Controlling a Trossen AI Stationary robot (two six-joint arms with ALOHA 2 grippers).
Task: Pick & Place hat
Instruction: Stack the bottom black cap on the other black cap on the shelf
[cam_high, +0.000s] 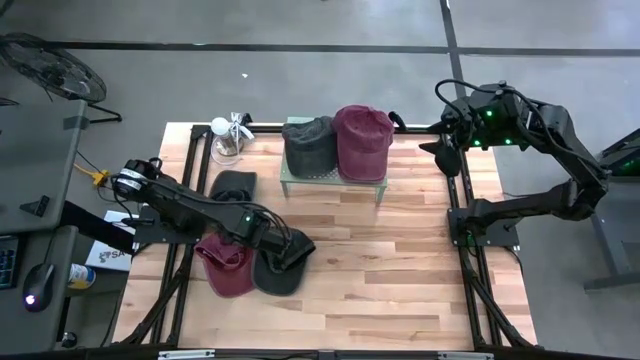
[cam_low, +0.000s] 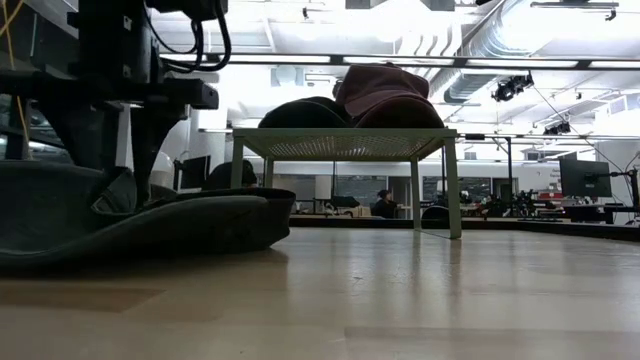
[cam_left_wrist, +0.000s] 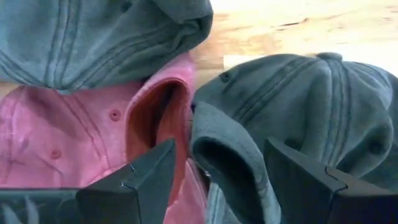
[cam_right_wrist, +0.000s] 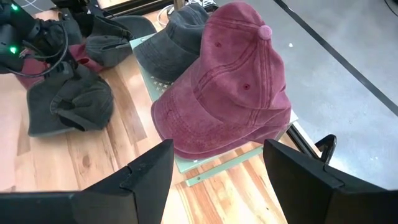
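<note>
The grey hat (cam_high: 284, 274) is far from my right gripper, so my left gripper should pick it up by its raised fold (cam_left_wrist: 229, 134) and pass it to my right gripper.
A grey hat (cam_high: 282, 268) (cam_left_wrist: 323, 112) lies on the table near its front left, beside a maroon hat (cam_high: 228, 268) (cam_left_wrist: 68, 124). My left gripper (cam_high: 280, 248) (cam_left_wrist: 219, 149) points down over them, open. One finger stands on each side of a raised fold (cam_left_wrist: 217, 155) of the grey hat. Another grey hat (cam_left_wrist: 93, 37) lies partly over the maroon one. At the far middle, a green stand (cam_high: 300, 178) carries a dark grey hat (cam_high: 308, 145) and a maroon hat (cam_high: 362, 140) (cam_right_wrist: 230, 93). My right gripper (cam_high: 443, 152) (cam_right_wrist: 217, 149) hangs open and high at the far right, aimed at that stand. My left gripper comes from above, pointing down, with the grey hat's raised fold (cam_left_wrist: 214, 140) in the gap between its open fingers. I cannot tell whether the fingertips touch the hat or the maroon hat beside it.
A further dark hat (cam_high: 233, 185) lies on the table at the left, behind the arm. A glass with a white object (cam_high: 225, 140) stands at the far left corner. Black frame rails (cam_high: 462, 230) run along both sides. Bare wood (cam_high: 390, 280) lies at the front right.
</note>
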